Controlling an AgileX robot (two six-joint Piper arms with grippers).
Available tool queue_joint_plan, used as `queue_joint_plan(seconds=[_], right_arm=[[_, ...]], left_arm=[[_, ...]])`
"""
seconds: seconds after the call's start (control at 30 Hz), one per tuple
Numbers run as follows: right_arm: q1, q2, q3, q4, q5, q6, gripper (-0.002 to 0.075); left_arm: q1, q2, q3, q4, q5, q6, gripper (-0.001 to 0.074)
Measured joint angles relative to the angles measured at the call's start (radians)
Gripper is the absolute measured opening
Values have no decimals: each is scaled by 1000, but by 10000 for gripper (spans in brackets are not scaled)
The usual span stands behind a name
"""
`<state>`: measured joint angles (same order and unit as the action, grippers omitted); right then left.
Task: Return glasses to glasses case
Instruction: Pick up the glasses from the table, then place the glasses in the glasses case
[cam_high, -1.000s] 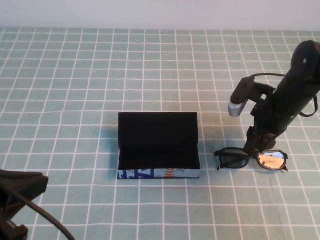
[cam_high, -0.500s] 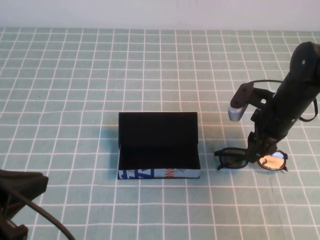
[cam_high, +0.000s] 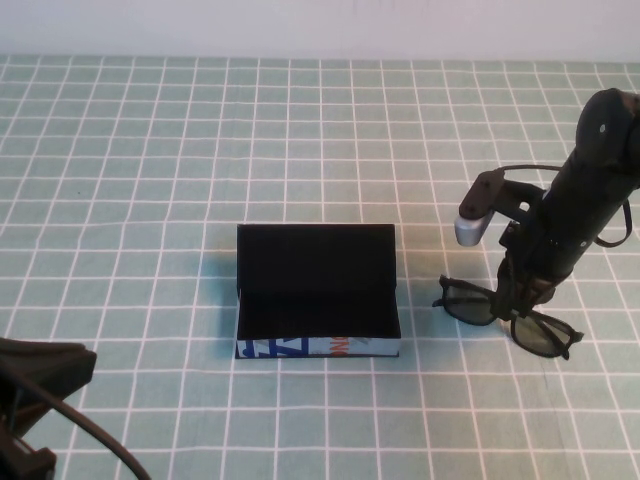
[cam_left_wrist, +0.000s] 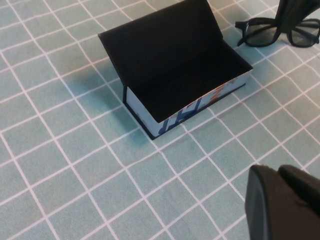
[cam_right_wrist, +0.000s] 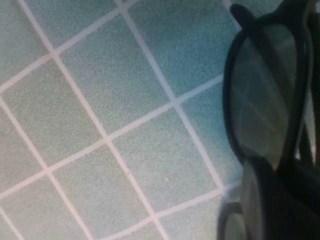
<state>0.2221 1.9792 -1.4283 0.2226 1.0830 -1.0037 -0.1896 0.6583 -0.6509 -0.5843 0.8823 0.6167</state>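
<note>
The glasses (cam_high: 543, 335) in my right gripper slant against the glasses case's long front, so next I turn the glasses in line before lowering them into the open case (cam_high: 318, 316).
The glasses case (cam_high: 317, 300) stands open at the middle of the table, lid upright at the back, printed front (cam_high: 316, 347) facing me. It also shows in the left wrist view (cam_left_wrist: 180, 70). The black glasses (cam_high: 470, 304) are to the right of the case, tilted, with one lens lower toward me (cam_high: 545, 338). My right gripper (cam_high: 514, 298) is shut on the glasses at the bridge. The right wrist view shows a lens (cam_right_wrist: 265, 100) close up beside a finger (cam_right_wrist: 257, 200). My left gripper (cam_left_wrist: 287, 200) is shut and empty, at the near left, apart from the case.
A green cloth with a white grid (cam_high: 150, 180) covers the table. My left arm (cam_high: 35, 385) sits at the near left corner. A white wall runs along the far edge.
The right gripper has come down and closed on the glasses' bridge. The glasses have turned and tilted, the right lens swinging toward me. The left arm has not moved.
</note>
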Motion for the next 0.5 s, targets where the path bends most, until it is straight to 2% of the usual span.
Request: queue_joint_plan(seconds=[0.37, 0.5], right_arm=[[0, -64, -67, 19, 21, -4, 11], [36, -127, -130, 35, 64, -4, 10]], left_arm=[[0, 0, 0, 0, 0, 0, 1], [0, 0, 0, 11, 0, 0, 1]])
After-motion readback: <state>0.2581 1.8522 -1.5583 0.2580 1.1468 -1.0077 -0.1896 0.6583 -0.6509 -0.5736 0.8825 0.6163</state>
